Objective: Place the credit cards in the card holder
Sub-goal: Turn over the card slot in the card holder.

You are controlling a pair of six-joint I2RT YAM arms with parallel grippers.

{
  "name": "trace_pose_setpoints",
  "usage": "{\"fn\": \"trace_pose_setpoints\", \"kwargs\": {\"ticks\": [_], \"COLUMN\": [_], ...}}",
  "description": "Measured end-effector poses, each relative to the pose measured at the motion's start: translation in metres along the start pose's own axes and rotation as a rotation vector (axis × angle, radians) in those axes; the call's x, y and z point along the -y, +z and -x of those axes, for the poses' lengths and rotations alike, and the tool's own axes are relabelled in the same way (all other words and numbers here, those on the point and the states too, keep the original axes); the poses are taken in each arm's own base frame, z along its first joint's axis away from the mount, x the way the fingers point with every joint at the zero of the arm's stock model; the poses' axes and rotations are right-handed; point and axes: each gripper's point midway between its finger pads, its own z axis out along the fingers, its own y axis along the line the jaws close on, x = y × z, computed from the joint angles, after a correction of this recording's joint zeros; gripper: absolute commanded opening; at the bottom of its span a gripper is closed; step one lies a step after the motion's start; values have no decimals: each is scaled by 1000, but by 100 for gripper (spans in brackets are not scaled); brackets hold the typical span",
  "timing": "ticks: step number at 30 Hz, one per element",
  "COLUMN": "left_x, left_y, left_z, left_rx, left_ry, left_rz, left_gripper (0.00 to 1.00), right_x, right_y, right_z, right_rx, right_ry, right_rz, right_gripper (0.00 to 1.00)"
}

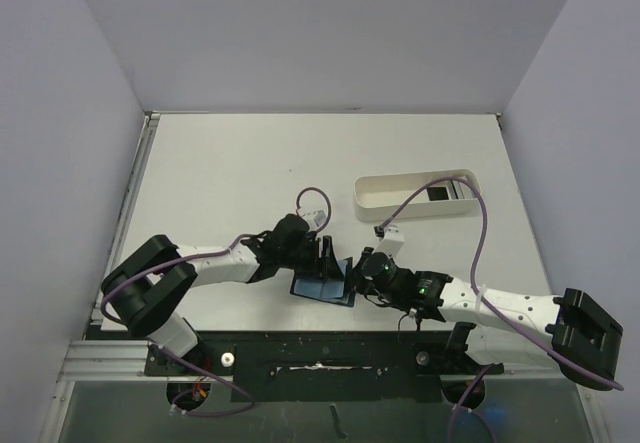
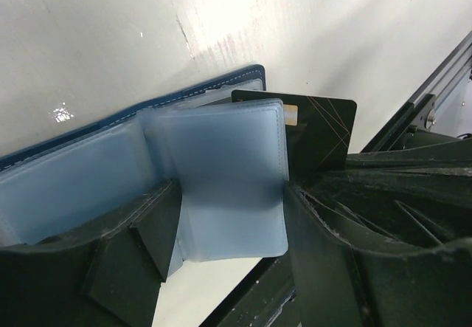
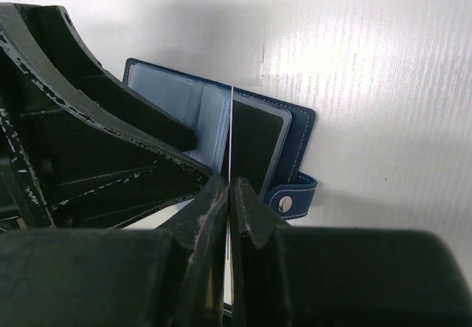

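Note:
My left gripper's fingers straddle the sleeve flap (image 2: pixel 230 176) beside the credit card in my right gripper. I should shift my left gripper to the card holder's outer edge (image 1: pixel 295 283).
The card holder (image 1: pixel 322 287) lies open near the table's front edge, navy outside with light blue sleeves (image 2: pixel 221 179). My left gripper (image 1: pixel 325 255) stands over it, open, with one sleeve flap between its fingers (image 2: pixel 232 194). My right gripper (image 1: pixel 358 271) is shut on a thin dark credit card, seen edge-on (image 3: pixel 230 131), its far end in among the sleeves. The same card, with gold lines, shows behind the flap (image 2: pixel 324 131). Another dark card sits in the right-hand sleeve (image 3: pixel 258 146). One more dark card (image 1: pixel 438 193) lies in the white tray.
A long white rectangular tray (image 1: pixel 400 185) stands at the back right of the card holder. The card holder's snap tab (image 3: pixel 295 195) sticks out on its right side. The table's metal front rail (image 1: pixel 300 363) runs under the arms' bases.

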Motion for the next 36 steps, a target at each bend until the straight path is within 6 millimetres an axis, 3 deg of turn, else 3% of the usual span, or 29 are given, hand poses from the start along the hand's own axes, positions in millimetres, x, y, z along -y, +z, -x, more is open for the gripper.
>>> {"fn": "trace_pose_setpoints", "kwargs": {"ticks": [12,18,22,29,32,36], "left_x": [-11,-16,-16,-14,-14,-14], "left_y": [0,0,-2,-4,-5,-10], "left_z": [1,0,1,4,5,7], "left_rx": [11,11,18,27,31,45], "left_ry": [16,11,10,1,-11,-25], "left_rz": [61,86,93,87,87,82], "left_gripper": [23,23,24,26,28,31], "right_x": [0,11,16,-7,-14,-11], "right_y": [0,-3,-18,-48,-42,-21], "right_z": [0,-2,8,41,38,19], "right_rx": [0,-10,3,108,118,61], "right_ry": [0,-12,-8,38,48,18], "right_rz": [0,-51,-97,35,85,49], "right_gripper": [0,0,0,0,0,0]}}
